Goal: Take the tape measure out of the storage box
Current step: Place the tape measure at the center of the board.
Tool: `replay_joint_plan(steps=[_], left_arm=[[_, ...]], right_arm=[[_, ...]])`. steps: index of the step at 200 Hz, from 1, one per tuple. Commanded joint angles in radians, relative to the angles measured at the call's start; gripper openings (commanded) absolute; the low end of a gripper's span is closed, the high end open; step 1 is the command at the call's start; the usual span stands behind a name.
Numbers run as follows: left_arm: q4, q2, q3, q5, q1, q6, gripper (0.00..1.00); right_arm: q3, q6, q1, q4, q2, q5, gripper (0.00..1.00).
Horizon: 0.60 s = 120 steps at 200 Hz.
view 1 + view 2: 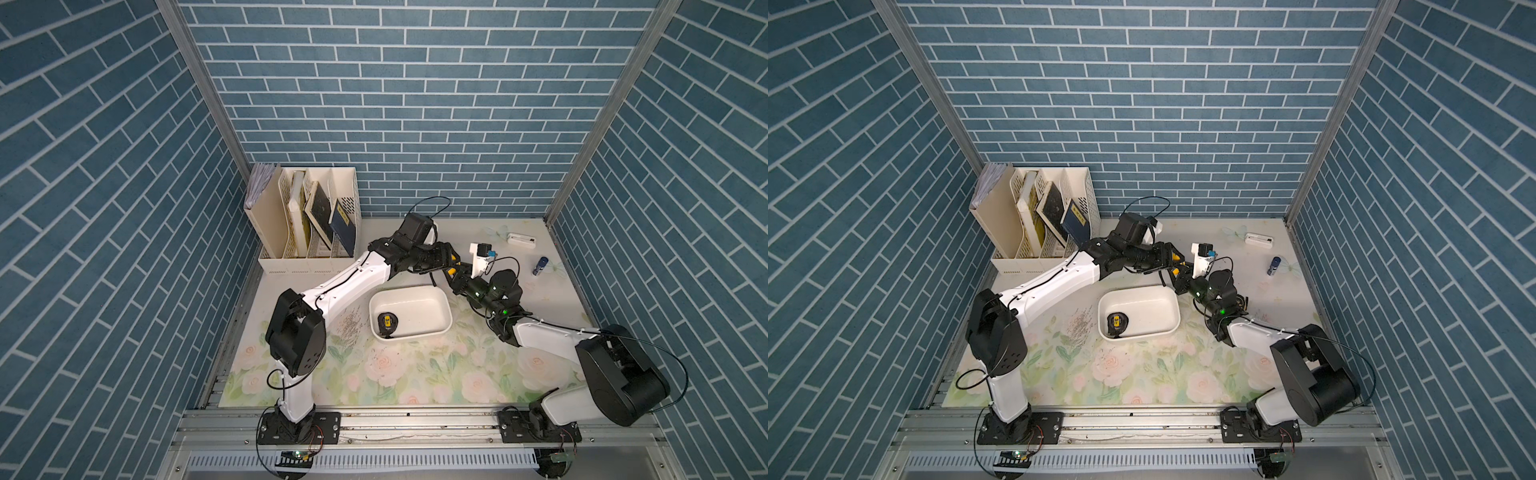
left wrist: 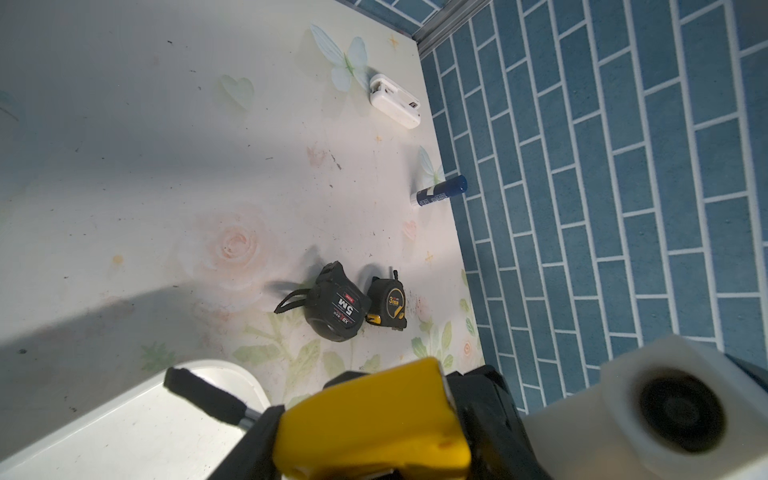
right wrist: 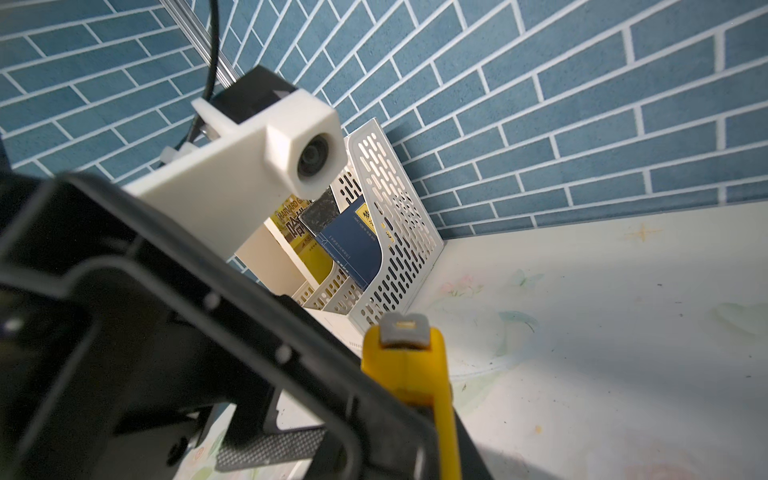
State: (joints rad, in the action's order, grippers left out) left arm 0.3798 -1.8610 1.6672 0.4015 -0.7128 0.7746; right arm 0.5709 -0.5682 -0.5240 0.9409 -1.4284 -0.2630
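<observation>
The robot's right gripper has its fingers closed on the yellow tape measure (image 3: 408, 374), so it should keep carrying it until it rests in the open space (image 2: 404, 348) near the smaller tape measure.
The white storage box (image 1: 419, 311) (image 1: 1150, 311) sits mid-table. A black tape measure (image 1: 386, 322) (image 1: 1116, 321) with a yellow label lies in its near left corner. My left gripper (image 1: 451, 259) and right gripper (image 1: 454, 272) meet tip to tip above the box's far right corner. A thin black strap (image 1: 432, 279) (image 2: 199, 392) hangs there over the box. What carries it is hidden. A yellow tape measure fills the left wrist view's lower edge, so I cannot tell how the left jaws stand. The right gripper's fingers (image 3: 407, 374) are closed on the yellow tape measure.
Two more tape measures, a black one (image 2: 336, 303) and a smaller one (image 2: 388, 303), lie on the table near the right wall. A glue stick (image 1: 539, 266) and a white device (image 1: 521, 241) lie far right. The cream file organiser (image 1: 307, 224) stands in the far left corner.
</observation>
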Motion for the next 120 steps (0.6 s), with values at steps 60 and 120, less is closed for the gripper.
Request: replay_joint_plan(steps=[60,120], left_arm=[[-0.045,0.04,-0.047,0.017,0.046,-0.001,0.86],[0.17,0.054,0.06,-0.181,0.085,-0.138,0.87]], right_arm=[[-0.012,0.11,0.011,-0.27,0.183,0.216,0.0],[0.144,0.215,-0.004,-0.863,0.273,0.411,0.0]])
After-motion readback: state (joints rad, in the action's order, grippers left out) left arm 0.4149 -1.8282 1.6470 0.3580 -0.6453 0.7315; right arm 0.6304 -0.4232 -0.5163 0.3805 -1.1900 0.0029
